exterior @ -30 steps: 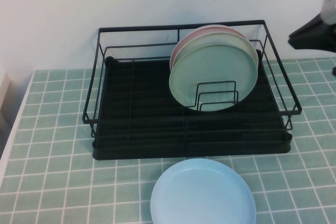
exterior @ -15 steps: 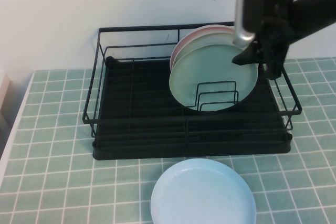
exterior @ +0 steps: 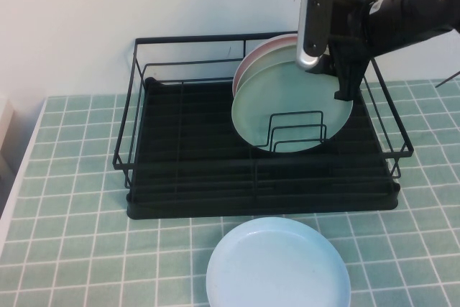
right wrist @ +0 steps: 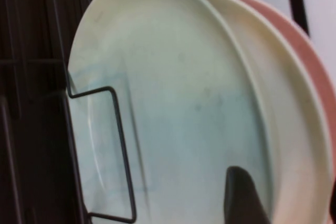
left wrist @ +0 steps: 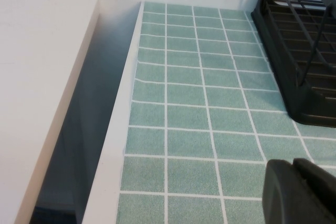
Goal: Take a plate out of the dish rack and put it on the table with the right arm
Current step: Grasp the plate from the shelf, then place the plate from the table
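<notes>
One open finger of my right gripper is in front of the mint-green plate's side (right wrist: 197, 114) and the plate's rim is inside the gripper's opening. The gripper should keep going over that rim (right wrist: 270, 150) and close there.
The mint-green plate (exterior: 287, 98) stands on edge in the black dish rack (exterior: 187, 163), at its right, leaning on a cream plate and a pink plate (exterior: 287, 38). My right gripper (exterior: 343, 77) hangs at the plates' upper right rim. In the right wrist view the right gripper (right wrist: 286, 203) is open and empty: one finger (right wrist: 241, 198) lies in front of the mint plate's face (right wrist: 157, 103), and the other shows only as a dark sliver at the frame's edge, past the pink plate (right wrist: 315, 72). My left gripper (left wrist: 299, 192) is shut and empty over the tiled table (left wrist: 199, 103), left of the rack (left wrist: 294, 51).
A light blue plate (exterior: 279, 267) lies flat on the table (exterior: 72, 235) in front of the rack. Wire dividers (exterior: 296, 131) stand in front of the mint plate's lower part. A white ledge (left wrist: 47, 77) and a gap run along the table's left edge.
My right arm has come in from the far right and moved left and down to the upper right rim of the standing plates. The plates have not moved.
</notes>
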Tool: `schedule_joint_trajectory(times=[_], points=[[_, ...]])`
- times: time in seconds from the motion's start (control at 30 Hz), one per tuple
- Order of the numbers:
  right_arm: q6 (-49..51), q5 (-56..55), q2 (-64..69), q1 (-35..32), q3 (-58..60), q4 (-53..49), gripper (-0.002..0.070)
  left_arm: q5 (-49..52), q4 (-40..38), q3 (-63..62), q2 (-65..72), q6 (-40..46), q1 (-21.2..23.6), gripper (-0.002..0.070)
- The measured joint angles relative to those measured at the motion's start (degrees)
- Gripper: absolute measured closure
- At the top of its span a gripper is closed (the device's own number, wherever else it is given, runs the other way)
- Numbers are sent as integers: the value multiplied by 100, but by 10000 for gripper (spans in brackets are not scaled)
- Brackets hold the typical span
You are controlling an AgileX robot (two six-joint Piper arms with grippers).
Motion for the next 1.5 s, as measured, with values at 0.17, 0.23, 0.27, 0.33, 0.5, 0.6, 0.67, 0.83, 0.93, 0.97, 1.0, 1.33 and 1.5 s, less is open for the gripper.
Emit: schedule_joint_trajectory(times=[0.17, 0.23, 0.27, 0.33, 0.5, 0.6, 0.67, 0.83, 0.93, 0.97, 1.0, 1.33, 1.5], points=[[0, -13, 123, 0, 0, 0, 331, 0, 0, 0, 0, 0, 0, 678], [0, -13, 148, 0, 0, 0, 331, 0, 0, 0, 0, 0, 0, 678], [0, -13, 157, 0, 0, 0, 331, 0, 0, 0, 0, 0, 0, 678], [0, -13, 177, 0, 0, 11, 331, 0, 0, 0, 0, 0, 0, 678], [0, -146, 330, 0, 0, 19, 331, 0, 0, 0, 0, 0, 0, 678], [0, -329, 454, 0, 0, 19, 336, 0, 0, 0, 0, 0, 0, 678], [23, -439, 502, 0, 0, 19, 370, 0, 0, 0, 0, 0, 0, 678], [232, -328, 468, 11, 0, 68, 559, 0, 0, 0, 0, 0, 0, 678], [288, -102, 317, 33, 0, 67, 564, 0, 0, 0, 0, 0, 0, 678], [306, -17, 229, 33, 0, 38, 569, 0, 0, 0, 0, 0, 0, 678], [320, 42, 158, 33, 0, 10, 569, 0, 0, 0, 0, 0, 0, 678], [661, 826, -1193, 33, 0, -499, 570, 0, 0, 0, 0, 0, 0, 678], [1751, 1402, -1987, 33, 0, -432, 570, 0, 0, 0, 0, 0, 0, 678]])
